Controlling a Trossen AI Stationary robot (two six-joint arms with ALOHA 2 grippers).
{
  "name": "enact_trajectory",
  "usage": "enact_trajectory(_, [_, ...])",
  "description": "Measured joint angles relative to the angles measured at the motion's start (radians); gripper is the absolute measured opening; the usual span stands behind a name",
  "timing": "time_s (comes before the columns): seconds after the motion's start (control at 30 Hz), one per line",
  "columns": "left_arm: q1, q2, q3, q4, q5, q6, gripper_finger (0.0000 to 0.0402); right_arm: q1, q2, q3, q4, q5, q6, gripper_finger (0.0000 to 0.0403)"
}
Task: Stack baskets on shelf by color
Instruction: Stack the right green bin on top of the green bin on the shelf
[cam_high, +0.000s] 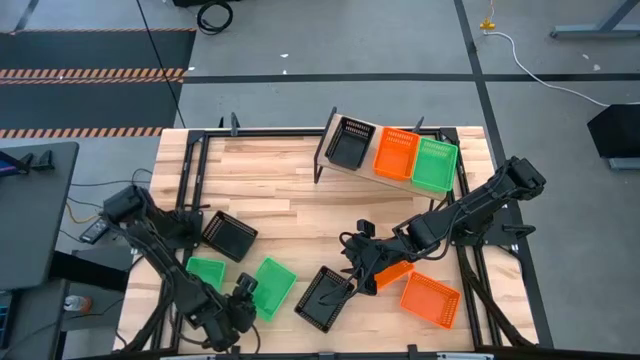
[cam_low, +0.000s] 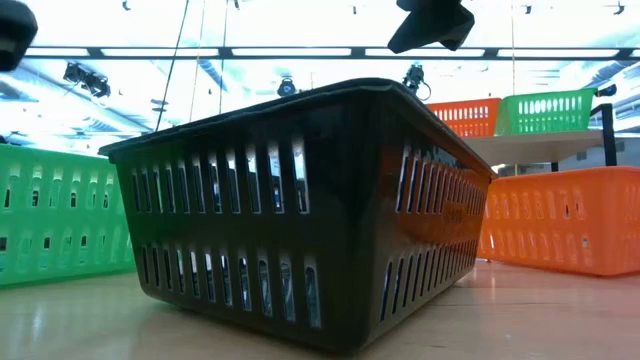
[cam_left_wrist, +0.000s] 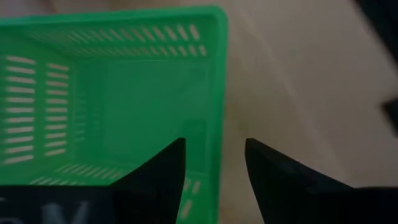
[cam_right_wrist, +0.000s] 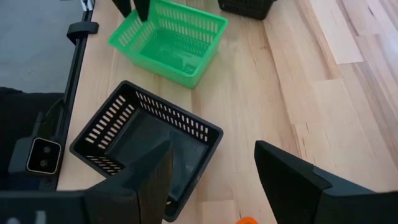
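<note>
The near green basket's slotted walls (cam_left_wrist: 137, 41) get narrower toward its bottom, so I expect it to fit down inside the shelf's green basket when I stack it.
The shelf (cam_high: 330, 128) stands at the far edge and carries one black basket (cam_high: 350, 143), one orange (cam_high: 396, 155) and one green (cam_high: 434, 165). On the table lie two green baskets (cam_high: 207, 272) (cam_high: 272, 287), two black ones (cam_high: 229, 235) (cam_high: 325, 297) and two orange ones (cam_high: 430, 299) (cam_high: 392, 275). My left gripper (cam_high: 247, 287) is open at the near green basket (cam_left_wrist: 112, 93), one finger inside its side wall (cam_left_wrist: 214, 124) and one outside. My right gripper (cam_high: 360, 258) is open, hovering beside the near black basket (cam_right_wrist: 143, 137).
Black metal frame rails (cam_high: 190, 170) run along the table's left and right sides. Bare slatted wood (cam_high: 290, 190) lies between the shelf and the loose baskets. In the low view the near black basket (cam_low: 300, 200) fills the foreground, hiding most of the table.
</note>
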Motion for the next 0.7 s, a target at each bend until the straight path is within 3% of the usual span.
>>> enact_trajectory(0.17, [0.033,0.071,0.0,0.005,-0.002,0.023,0.0146,0.0,0.0,0.0,0.0,0.0,0.0,0.0233])
enact_trajectory(0.37, [0.089,0.064,0.009,0.003,-0.003,0.144,0.002,0.0,0.0,0.0,-0.004,0.0,-0.001,0.0233])
enact_trajectory(0.7, [0.283,0.049,0.101,-0.001,-0.016,0.54,0.0005,-0.041,0.0,0.008,-0.016,0.019,0.037,0.0233])
